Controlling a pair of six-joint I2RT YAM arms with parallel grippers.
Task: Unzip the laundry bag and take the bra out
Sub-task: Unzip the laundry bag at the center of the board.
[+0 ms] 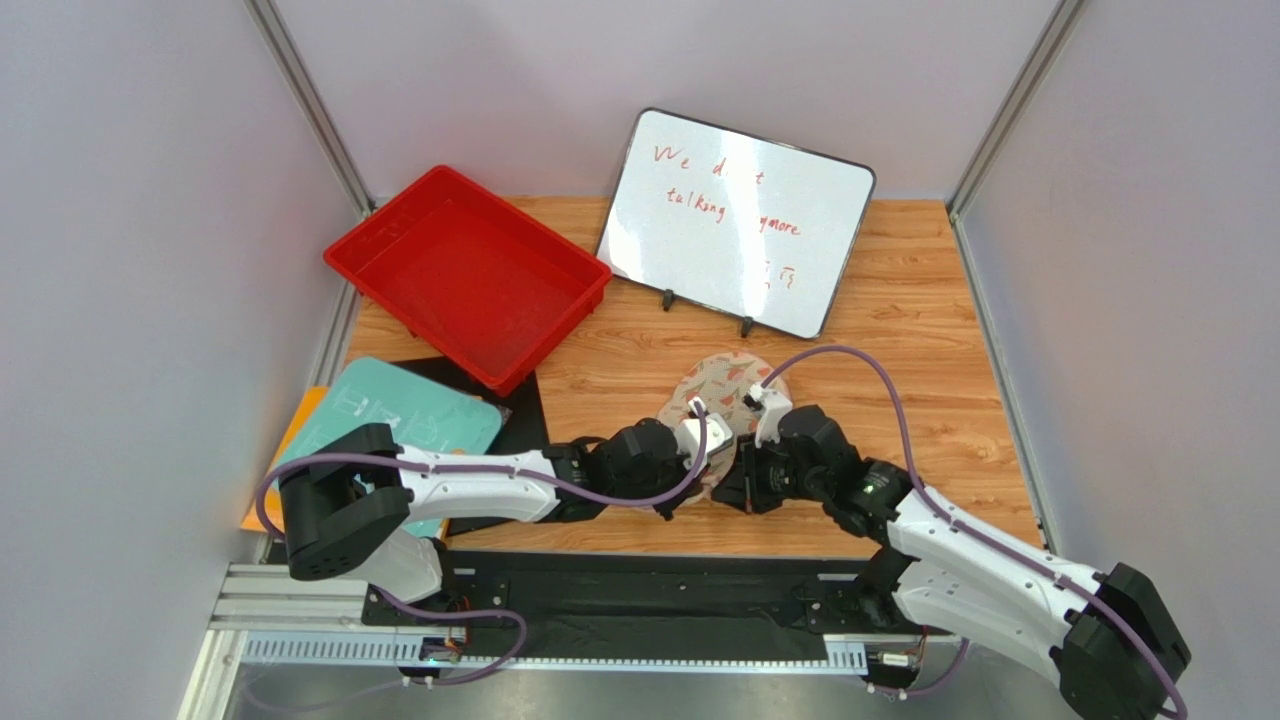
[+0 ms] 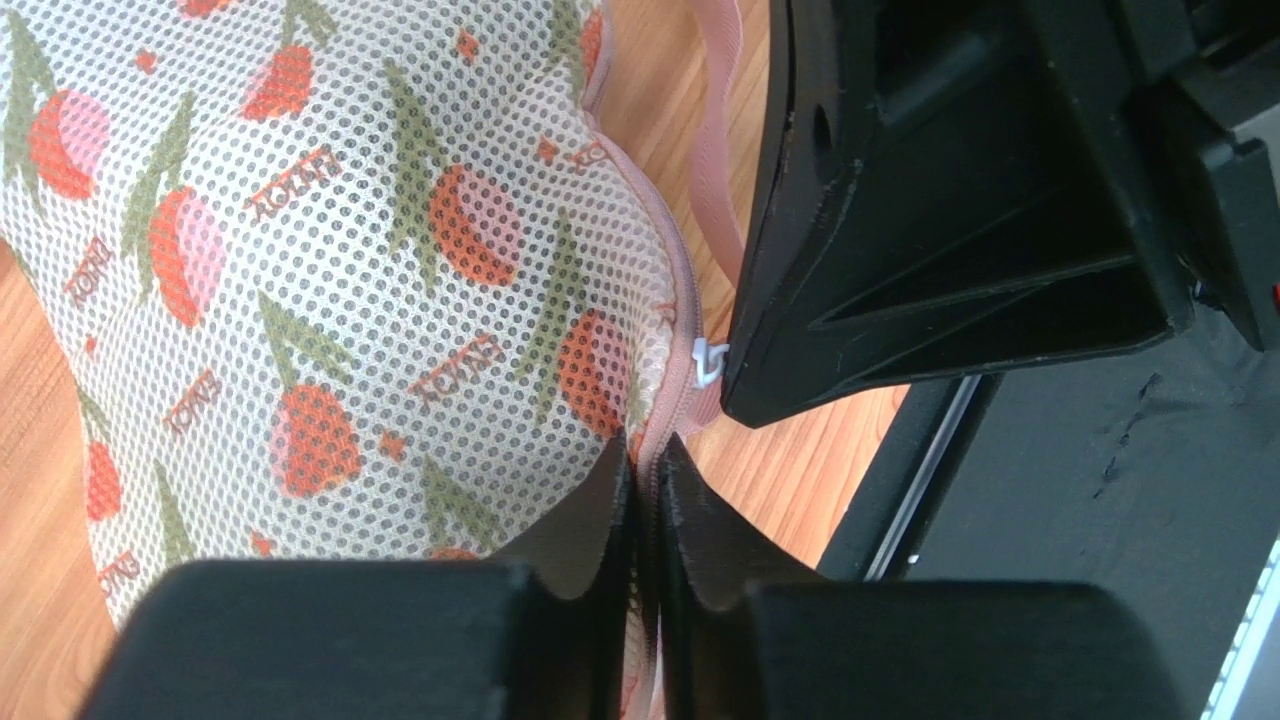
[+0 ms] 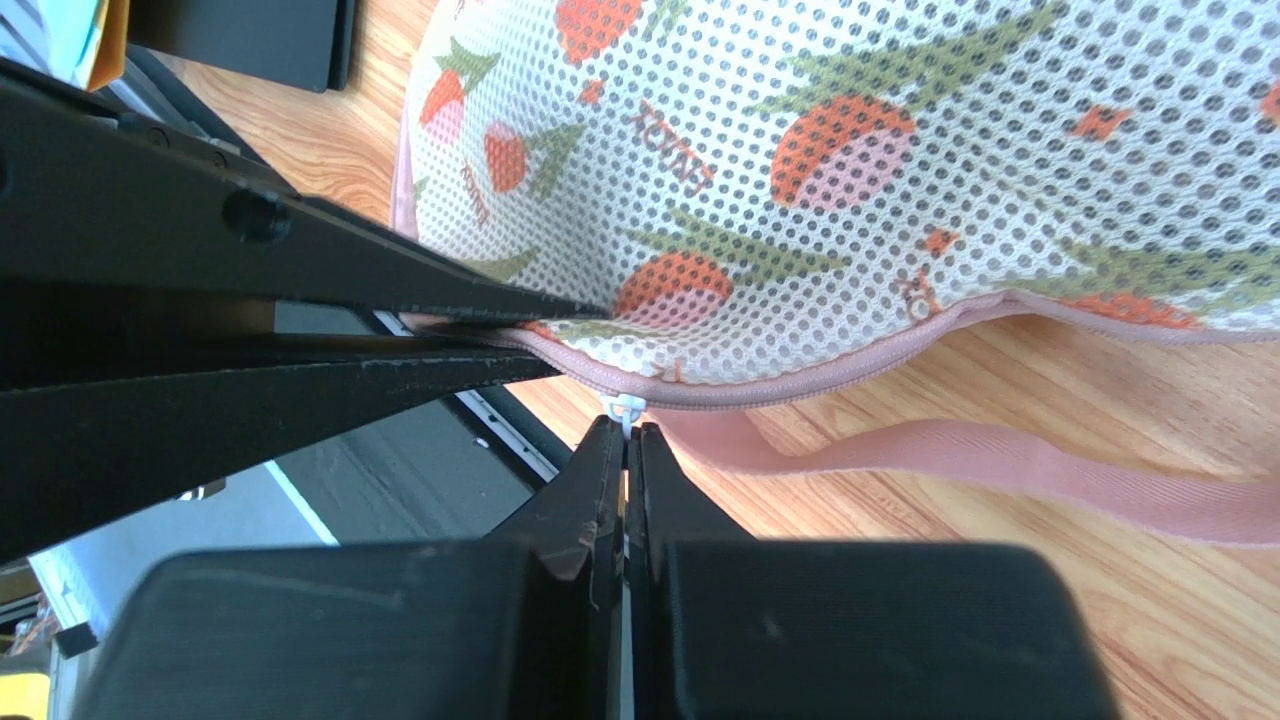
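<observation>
Next, my left gripper will keep hold of the zipper edge and draw it away from the white zipper pull to unzip the bag further, because it is pinching the zipper edge [image 2: 672,413] next to the zipper pull, which my right gripper holds.
The laundry bag [image 1: 729,384] is a cream mesh pouch with red and green print, lying in the middle of the table. In the left wrist view the bag [image 2: 331,255] fills the upper left. My left gripper [image 2: 646,458] is shut on the bag's pink zipper edge [image 2: 679,353]. My right gripper [image 3: 624,435] is shut on the white zipper pull [image 3: 625,407], which also shows in the left wrist view [image 2: 709,360]. A pink loop [image 3: 977,458] trails over the wood. The zipper looks closed. The bra is hidden.
A red tray [image 1: 469,273] stands at the back left. A whiteboard [image 1: 736,218] leans at the back centre. A teal mat [image 1: 394,413] over a black sheet lies at the left. A black strip [image 1: 646,593] runs along the near table edge.
</observation>
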